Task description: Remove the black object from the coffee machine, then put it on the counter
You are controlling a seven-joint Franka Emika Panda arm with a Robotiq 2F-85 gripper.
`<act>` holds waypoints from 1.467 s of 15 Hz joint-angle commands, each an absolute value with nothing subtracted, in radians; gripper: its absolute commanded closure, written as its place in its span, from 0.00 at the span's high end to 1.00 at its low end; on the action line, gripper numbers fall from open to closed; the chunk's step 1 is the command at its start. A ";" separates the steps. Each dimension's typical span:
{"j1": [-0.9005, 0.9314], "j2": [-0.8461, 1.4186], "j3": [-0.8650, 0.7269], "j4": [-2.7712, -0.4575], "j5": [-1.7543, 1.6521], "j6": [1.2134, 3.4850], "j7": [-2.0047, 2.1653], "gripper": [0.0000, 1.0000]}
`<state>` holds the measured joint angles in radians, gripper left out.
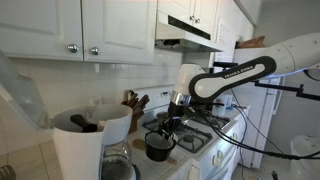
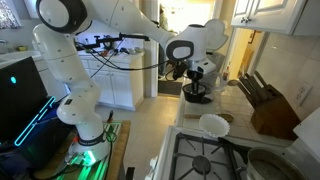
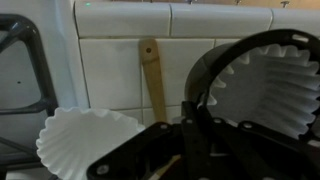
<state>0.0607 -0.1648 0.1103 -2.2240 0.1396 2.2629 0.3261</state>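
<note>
The black object point(image 1: 158, 149) is hanging upright above the counter, clear of the coffee machine, so my gripper should carry on moving it down until its base touches the tiles and then let it go.
The black object point(image 3: 206, 74) is a round black basket with a white paper filter point(image 3: 266, 86) inside it. My gripper point(image 3: 198, 105) is shut on its near rim. In both exterior views the black object point(image 1: 158, 148) point(image 2: 197, 93) hangs under the gripper point(image 1: 170, 126) point(image 2: 193, 77), low over the counter point(image 2: 236, 106) between the coffee machine and the stove. I cannot tell whether it touches the tiles. The white coffee machine point(image 1: 92, 140) stands in front with its lid point(image 1: 24, 96) swung up.
A loose white paper filter point(image 3: 86, 145) point(image 2: 213, 125) and a wooden stick point(image 3: 153, 75) lie on the tiled counter point(image 3: 110, 60). A knife block point(image 1: 133, 102) point(image 2: 270, 106) stands by the wall. The stove point(image 1: 205, 135) point(image 2: 215, 160) adjoins the counter.
</note>
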 commanded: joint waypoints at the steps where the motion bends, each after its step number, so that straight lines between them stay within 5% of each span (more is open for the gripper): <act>1: 0.064 -0.164 0.099 -2.292 0.210 2.346 0.346 0.02; 16: 0.059 -0.078 0.073 -2.268 0.223 2.338 0.335 0.02; 18: 0.060 -0.077 0.073 -2.265 0.228 2.329 0.330 0.33; 22: 0.061 -0.078 0.073 -2.262 0.229 2.314 0.328 0.59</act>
<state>0.0570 -0.0860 0.0749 -2.2857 0.1949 2.3471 0.3332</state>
